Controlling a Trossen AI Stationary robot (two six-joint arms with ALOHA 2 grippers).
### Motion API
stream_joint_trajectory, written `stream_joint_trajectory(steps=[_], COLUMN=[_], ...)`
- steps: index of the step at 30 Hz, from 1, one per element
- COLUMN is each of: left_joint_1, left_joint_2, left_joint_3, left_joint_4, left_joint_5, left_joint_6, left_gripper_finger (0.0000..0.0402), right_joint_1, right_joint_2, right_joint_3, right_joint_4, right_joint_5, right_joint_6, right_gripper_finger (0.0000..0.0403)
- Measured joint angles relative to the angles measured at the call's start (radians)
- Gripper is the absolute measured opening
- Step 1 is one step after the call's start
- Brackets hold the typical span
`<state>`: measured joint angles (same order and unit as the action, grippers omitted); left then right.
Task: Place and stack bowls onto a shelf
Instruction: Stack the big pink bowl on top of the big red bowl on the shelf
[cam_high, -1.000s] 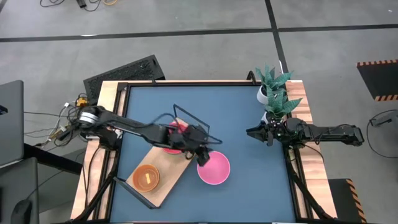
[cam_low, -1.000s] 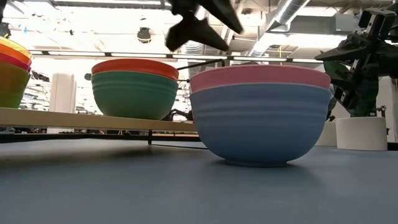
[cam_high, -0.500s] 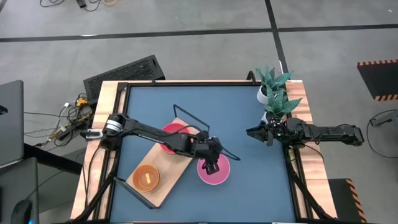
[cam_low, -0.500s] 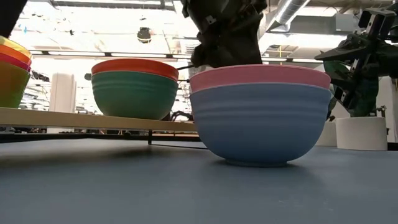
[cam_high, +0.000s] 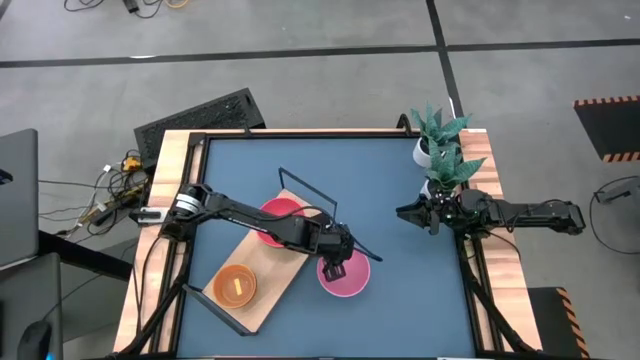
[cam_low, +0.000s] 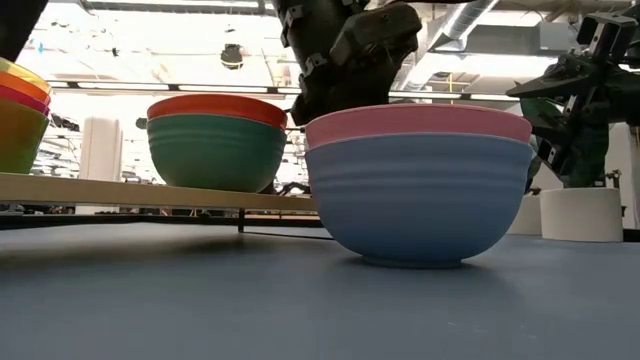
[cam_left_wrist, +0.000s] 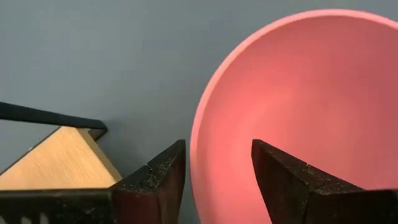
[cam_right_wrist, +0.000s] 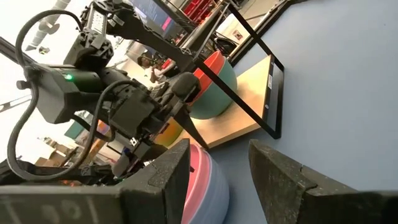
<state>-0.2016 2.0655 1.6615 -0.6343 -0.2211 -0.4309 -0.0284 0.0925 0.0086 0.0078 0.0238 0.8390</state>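
Note:
The pink bowl (cam_high: 347, 278) will come away from the pale blue bowl when I lift it, because only the pink rim (cam_left_wrist: 193, 144) is between my fingers.
A pink bowl (cam_high: 350, 280) sits nested in a pale blue bowl (cam_low: 420, 200) on the blue tabletop, just right of the light-wood shelf (cam_high: 275, 265). My left gripper (cam_high: 335, 265) is open at the pink bowl's shelf-side rim (cam_left_wrist: 194, 140), one finger outside and one inside, with no touch visible. In the low view the left gripper (cam_low: 330, 90) comes down behind that rim. An orange bowl over a teal bowl (cam_low: 215, 150) and an orange-topped stack (cam_high: 237, 285) rest on the shelf. My right gripper (cam_high: 402, 212) waits, open, near the table's right edge.
A white pot with a green plant (cam_high: 440, 150) stands at the far right corner, beside the right arm. The shelf's black wire frame (cam_high: 310, 190) rises over the board's far end, close to the left arm. Bare tabletop (cam_high: 400, 300) lies near and right of the pink bowl.
My left gripper has moved from above the shelf's far end toward the table's right and near side and has come down at the pink bowl's rim. The bowls and the shelf have stayed where they were.

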Motion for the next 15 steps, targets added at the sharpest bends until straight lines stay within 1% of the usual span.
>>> stream_joint_trajectory(steps=[9, 15], left_joint_1=[-0.003, -0.005], left_joint_2=[-0.003, -0.004], left_joint_3=[0.0, 0.026], left_joint_4=[-0.002, -0.025], left_joint_5=[-0.003, -0.03], left_joint_6=[-0.028, -0.023], left_gripper_finger=[0.0124, 0.0098], right_joint_1=[0.0, 0.0], right_joint_2=[0.0, 0.0], right_joint_3=[0.0, 0.0], right_joint_4=[0.0, 0.0], right_joint_5=[0.0, 0.0], right_joint_6=[-0.002, -0.002], right_gripper_finger=[0.0189, 0.0189])
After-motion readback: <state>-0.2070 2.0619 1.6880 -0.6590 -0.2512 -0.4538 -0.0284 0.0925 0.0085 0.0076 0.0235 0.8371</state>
